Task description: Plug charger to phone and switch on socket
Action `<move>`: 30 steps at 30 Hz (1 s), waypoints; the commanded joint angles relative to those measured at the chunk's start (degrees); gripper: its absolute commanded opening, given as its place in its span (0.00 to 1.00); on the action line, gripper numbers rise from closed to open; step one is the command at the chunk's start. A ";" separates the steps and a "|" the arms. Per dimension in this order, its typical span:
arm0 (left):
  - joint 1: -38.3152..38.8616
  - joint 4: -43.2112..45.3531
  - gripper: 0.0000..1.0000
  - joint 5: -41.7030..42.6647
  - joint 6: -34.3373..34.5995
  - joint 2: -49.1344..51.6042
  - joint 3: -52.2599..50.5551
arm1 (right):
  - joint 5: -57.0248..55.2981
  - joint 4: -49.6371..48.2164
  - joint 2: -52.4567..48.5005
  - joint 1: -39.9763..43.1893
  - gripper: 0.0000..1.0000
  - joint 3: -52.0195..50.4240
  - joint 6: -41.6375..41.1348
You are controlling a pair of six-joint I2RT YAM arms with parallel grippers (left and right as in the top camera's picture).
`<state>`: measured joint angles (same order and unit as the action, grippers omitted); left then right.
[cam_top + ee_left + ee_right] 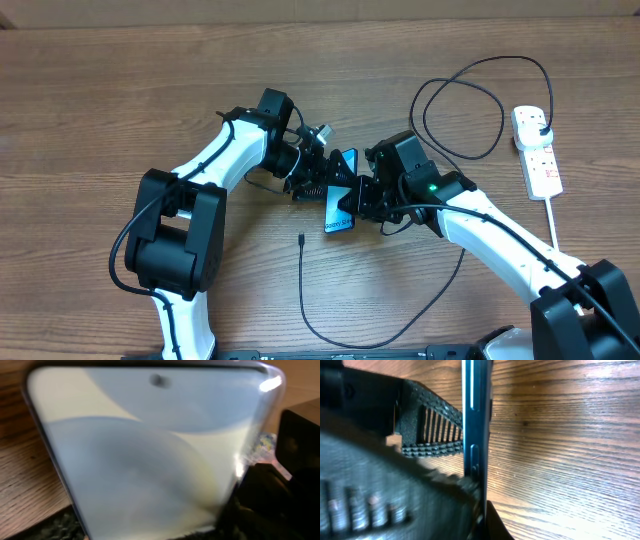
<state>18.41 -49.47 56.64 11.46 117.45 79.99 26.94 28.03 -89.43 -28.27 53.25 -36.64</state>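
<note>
The connector tip lies loose while my right gripper holds the phone's edge (353,219). So next my left gripper takes hold of the phone's opposite edge (328,211) before plugging in the charger.
The phone (338,212) is held off the table between my two grippers, screen tilted toward the left arm. My right gripper (358,198) is shut on its right edge; the right wrist view shows the phone's thin edge (476,420) pinched between the jaws (482,515). My left gripper (318,185) stands at the phone's other side. Its jaws are wide and the screen (150,450) fills its view. Whether they still press the phone cannot be told. The charger's connector tip (301,238) lies loose on the table below the phone. Its white plug (540,124) sits in the socket (540,160) at far right.
The black cable (305,300) runs from the tip toward the front edge, passes under my right arm and loops (460,100) at the back right. The socket's white lead (553,225) trails toward the front. A ribbed finger of the left gripper (432,430) rests beside the phone.
</note>
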 commanded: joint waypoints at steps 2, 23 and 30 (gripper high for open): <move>0.42 0.44 0.94 2.78 -1.22 0.20 1.62 | -0.24 -0.24 -0.02 -0.35 0.04 1.46 0.46; -3.41 7.72 0.77 34.01 -8.70 -3.17 3.61 | 25.97 -17.27 0.04 7.48 0.04 1.57 4.09; -4.63 8.41 0.80 33.97 -8.66 -13.57 6.45 | 38.49 -32.09 0.04 11.02 0.04 1.57 2.01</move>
<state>13.10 -41.45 86.19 3.84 111.50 83.22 55.79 1.10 -89.54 -18.74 53.25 -34.41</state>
